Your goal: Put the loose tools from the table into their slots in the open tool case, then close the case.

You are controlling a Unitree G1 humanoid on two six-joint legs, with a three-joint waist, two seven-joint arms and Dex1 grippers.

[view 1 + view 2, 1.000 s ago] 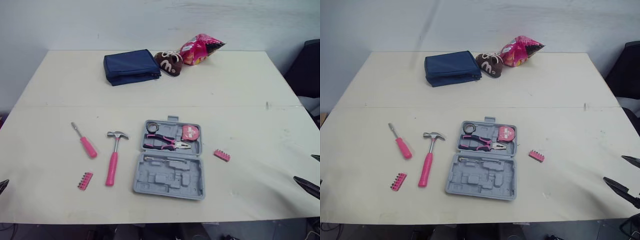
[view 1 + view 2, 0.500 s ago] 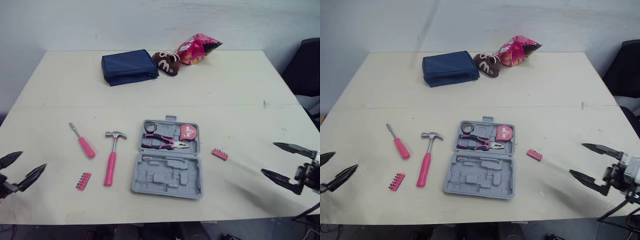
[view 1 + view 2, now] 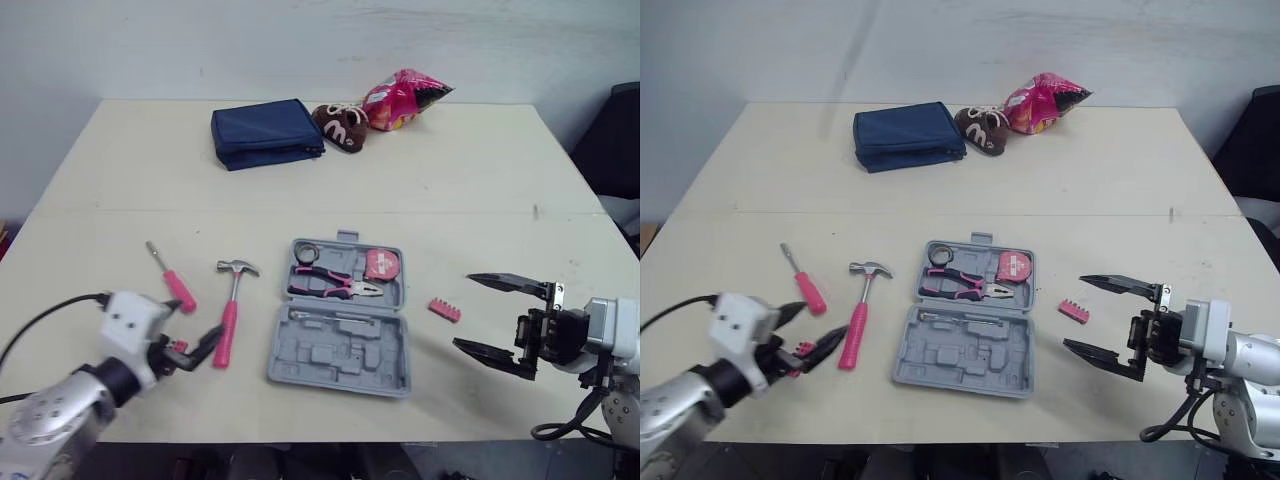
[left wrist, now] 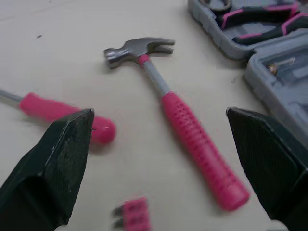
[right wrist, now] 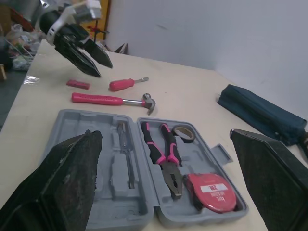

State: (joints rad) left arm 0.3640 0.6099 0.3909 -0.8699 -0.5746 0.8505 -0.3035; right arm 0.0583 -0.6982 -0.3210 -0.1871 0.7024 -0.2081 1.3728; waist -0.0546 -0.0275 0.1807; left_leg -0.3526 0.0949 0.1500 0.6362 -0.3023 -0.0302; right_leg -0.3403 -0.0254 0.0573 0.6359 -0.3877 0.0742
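The grey tool case's near half has an open hollow [image 3: 392,342] toward my right gripper, so I expect the hammer's head [image 3: 238,266] to come to rest there when I lower it.
The grey tool case [image 3: 338,356] lies open at the table's middle, with pink-handled pliers [image 3: 334,286] and a pink tape measure [image 3: 380,265] in its far half. To its left lie a pink-handled hammer [image 3: 233,305] and a pink screwdriver [image 3: 173,280]. One pink bit strip [image 4: 133,214] lies by my left gripper, another bit strip [image 3: 445,310] just right of the case. My left gripper [image 3: 812,333] is open, low over the hammer's handle end. My right gripper [image 3: 463,311] is open, just right of the second bit strip.
At the far side of the table lie a folded blue pouch [image 3: 265,132], a brown plush item [image 3: 340,125] and a pink snack bag [image 3: 405,98]. A black chair [image 3: 615,140] stands past the table's right edge.
Both arms have come in from the table's near corners: the left gripper to the hammer's handle, the right gripper leftward toward the bit strip beside the case. Both stay open.
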